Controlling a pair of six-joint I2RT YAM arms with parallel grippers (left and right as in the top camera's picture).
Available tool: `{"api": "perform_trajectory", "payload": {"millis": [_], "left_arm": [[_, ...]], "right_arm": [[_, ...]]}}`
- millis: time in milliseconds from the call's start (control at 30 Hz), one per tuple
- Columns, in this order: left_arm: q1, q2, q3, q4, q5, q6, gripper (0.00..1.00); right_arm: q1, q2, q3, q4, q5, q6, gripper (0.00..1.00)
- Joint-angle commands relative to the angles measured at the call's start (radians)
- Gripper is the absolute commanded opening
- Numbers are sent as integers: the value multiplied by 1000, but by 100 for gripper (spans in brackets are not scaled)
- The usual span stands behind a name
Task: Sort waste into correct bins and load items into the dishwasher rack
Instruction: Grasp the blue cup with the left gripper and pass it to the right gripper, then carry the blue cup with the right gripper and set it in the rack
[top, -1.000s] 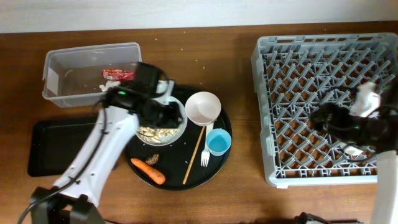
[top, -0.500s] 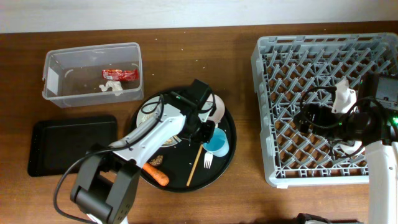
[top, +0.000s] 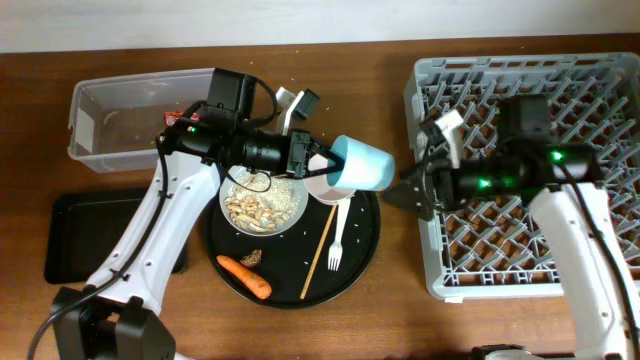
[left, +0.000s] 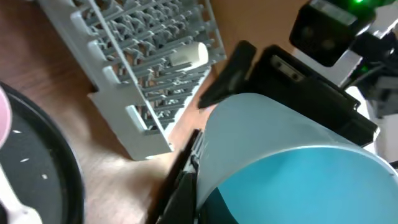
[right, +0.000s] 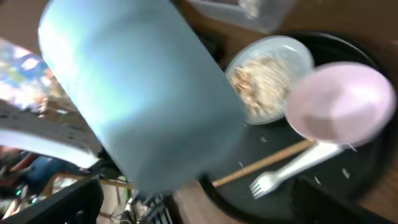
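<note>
The light blue cup (top: 341, 158) is held by its rim in my left gripper, short of the dishwasher rack, so my right gripper should grab the cup's base (top: 386, 171) and load it.
My left gripper (top: 322, 168) is shut on the rim of the light blue cup (top: 362, 164) and holds it on its side above the round platter's right edge. The cup fills the left wrist view (left: 280, 162) and the right wrist view (right: 143, 93). My right gripper (top: 405, 190) is open, just right of the cup and facing it, by the grey dishwasher rack (top: 530, 80). The white bowl (top: 265, 200) holds rice. The pink cup (right: 342, 102), white fork (top: 335, 245), carrot (top: 245, 277) and brown lump (top: 248, 257) lie on the platter. A white cup (left: 186, 56) lies in the rack.
The clear tub (top: 120, 120) stands at the back left, the red wrapper (top: 178, 118) peeking from behind my left arm. The black tray (top: 85, 235) lies in front of it. A wooden chopstick (top: 318, 255) lies on the round black platter (top: 360, 255).
My left gripper took the light blue cup off the platter and lifted it to the right. My right arm swung left from over the rack to beside the cup.
</note>
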Motion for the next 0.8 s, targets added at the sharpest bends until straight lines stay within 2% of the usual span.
{"api": "perform_trajectory", "payload": {"millis": [0, 67, 100, 233, 367, 400, 433, 467, 500, 567, 600, 667, 767], "left_arm": [[-4, 2, 7, 0, 80, 16, 0], [-4, 2, 7, 0, 110, 16, 0], [-4, 2, 7, 0, 110, 16, 0], [-4, 2, 7, 3, 105, 16, 0], [-4, 2, 7, 3, 105, 16, 0], [-4, 2, 7, 2, 94, 16, 6], [-4, 2, 7, 1, 60, 16, 19], [-5, 2, 7, -8, 7, 16, 27], [-5, 1, 7, -42, -119, 17, 36], [-4, 1, 7, -121, -391, 17, 49], [-3, 1, 7, -190, -641, 16, 52], [-4, 1, 7, -273, -921, 16, 53], [-4, 1, 7, -317, -1048, 16, 54]], "right_arm": [[74, 11, 2, 124, -194, -18, 99], [95, 11, 2, 171, -221, -18, 99], [98, 11, 2, 183, -239, -18, 94], [98, 11, 2, 185, -262, -17, 57], [98, 11, 2, 186, -261, -18, 50], [97, 11, 2, 186, -260, -18, 50], [96, 11, 2, 186, -250, -17, 50], [96, 10, 2, 186, -215, -13, 50], [95, 10, 3, 185, -122, 17, 50], [95, 10, 7, 179, 183, 153, 48], [90, 10, 18, 140, 349, 183, 47], [39, 10, 64, 51, 542, 234, 46], [-129, 11, 135, -21, 748, 347, 45]]}}
